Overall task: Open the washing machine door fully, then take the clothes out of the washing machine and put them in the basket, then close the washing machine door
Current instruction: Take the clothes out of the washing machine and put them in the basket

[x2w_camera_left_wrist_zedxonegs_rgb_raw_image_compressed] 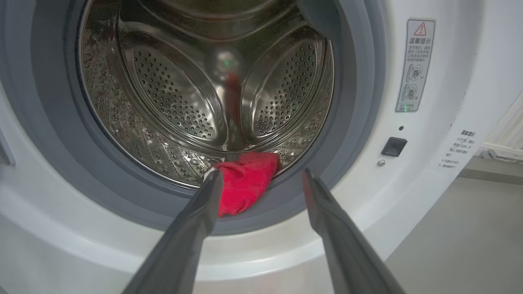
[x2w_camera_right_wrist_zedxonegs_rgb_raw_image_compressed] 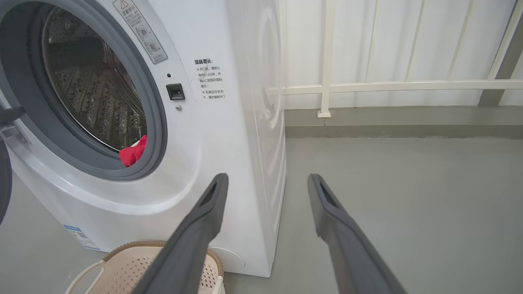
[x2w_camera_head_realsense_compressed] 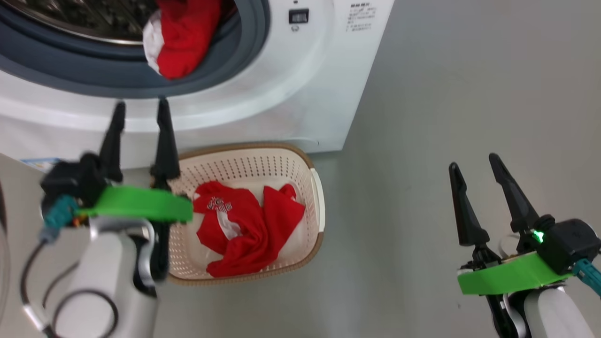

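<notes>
The red garment hangs over the grey gasket, so the whole garment (x2w_camera_head_realsense_compressed: 188, 36) will come out all at once and leave the drum empty when I pull.
The washing machine (x2w_camera_head_realsense_compressed: 305, 84) stands open, its steel drum (x2w_camera_left_wrist_zedxonegs_rgb_raw_image_compressed: 184, 94) bare at the back. One piece of the red clothes (x2w_camera_head_realsense_compressed: 185, 37) hangs over the grey gasket at the drum's lower lip (x2w_camera_left_wrist_zedxonegs_rgb_raw_image_compressed: 245, 181) (x2w_camera_right_wrist_zedxonegs_rgb_raw_image_compressed: 134, 152). Another red and white garment (x2w_camera_head_realsense_compressed: 249, 230) lies in the basket (x2w_camera_head_realsense_compressed: 244, 149) on the floor before the machine. My left gripper (x2w_camera_head_realsense_compressed: 140, 108) is open and holds nothing; it is above the basket's left end and points at the hanging garment (x2w_camera_left_wrist_zedxonegs_rgb_raw_image_compressed: 261, 175). My right gripper (x2w_camera_head_realsense_compressed: 474, 162) is open over bare floor to the right (x2w_camera_right_wrist_zedxonegs_rgb_raw_image_compressed: 267, 179). A black sliver of the washing machine door (x2w_camera_right_wrist_zedxonegs_rgb_raw_image_compressed: 3, 183) shows swung aside.
Grey floor (x2w_camera_head_realsense_compressed: 446, 94) stretches to the right of the machine. A white railing and panelled wall (x2w_camera_right_wrist_zedxonegs_rgb_raw_image_compressed: 388, 85) stand behind it, with a low kerb along the floor. The basket's near corner (x2w_camera_right_wrist_zedxonegs_rgb_raw_image_compressed: 122, 265) sits well to the left of my right fingers.
</notes>
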You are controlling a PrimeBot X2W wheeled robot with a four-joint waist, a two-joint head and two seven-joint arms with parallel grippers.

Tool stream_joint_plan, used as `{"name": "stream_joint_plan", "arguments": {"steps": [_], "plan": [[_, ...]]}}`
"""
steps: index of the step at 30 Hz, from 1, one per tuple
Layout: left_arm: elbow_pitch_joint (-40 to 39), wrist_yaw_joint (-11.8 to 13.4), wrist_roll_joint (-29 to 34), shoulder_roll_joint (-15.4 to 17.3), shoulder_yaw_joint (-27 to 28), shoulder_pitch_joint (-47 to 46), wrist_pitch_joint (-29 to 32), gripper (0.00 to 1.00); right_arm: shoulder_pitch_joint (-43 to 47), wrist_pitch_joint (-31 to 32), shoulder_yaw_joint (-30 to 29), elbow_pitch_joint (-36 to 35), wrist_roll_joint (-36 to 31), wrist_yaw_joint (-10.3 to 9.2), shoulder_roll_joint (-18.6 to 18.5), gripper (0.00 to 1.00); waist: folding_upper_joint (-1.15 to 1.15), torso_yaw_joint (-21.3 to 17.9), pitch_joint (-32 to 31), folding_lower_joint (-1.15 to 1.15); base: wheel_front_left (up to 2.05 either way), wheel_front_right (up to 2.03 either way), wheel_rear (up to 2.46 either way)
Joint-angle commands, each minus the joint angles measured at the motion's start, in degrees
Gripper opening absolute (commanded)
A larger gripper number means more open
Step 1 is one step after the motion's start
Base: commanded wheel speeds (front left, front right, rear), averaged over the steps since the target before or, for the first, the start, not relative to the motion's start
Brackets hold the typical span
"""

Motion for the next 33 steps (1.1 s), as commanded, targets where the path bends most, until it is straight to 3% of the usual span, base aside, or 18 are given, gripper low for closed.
{"name": "stream_joint_plan", "arguments": {"steps": [1,18,26,33], "plan": [[-0.33,-0.35,-0.35,1.90,2.13,-3.30,0.13,1.00,-1.61,-0.36,1.51,-1.80,0.14,0.28,-0.42,1.00,0.00,-1.02,3.39,0.00,0.00,0.00,0.00],[16.10,-1.93,-5.76,3.02,5.92,-23.35,1.48,1.00,-4.09,-0.36,3.34,-2.04,0.52,0.28,-0.42,1.00,0.00,-3.04,9.20,0.00,0.00,0.00,0.00],[26.23,-4.01,-9.15,4.66,6.97,-32.08,7.03,1.00,-5.34,-0.36,4.59,-1.17,1.19,0.28,-0.42,1.00,0.00,-4.37,10.52,0.00,0.00,0.00,0.00],[34.87,-7.15,-10.91,7.68,6.20,-38.18,15.85,1.00,-6.22,-0.36,5.80,-0.28,1.55,0.28,-0.42,1.00,0.00,-6.22,10.80,0.00,0.00,0.00,0.00]]}}
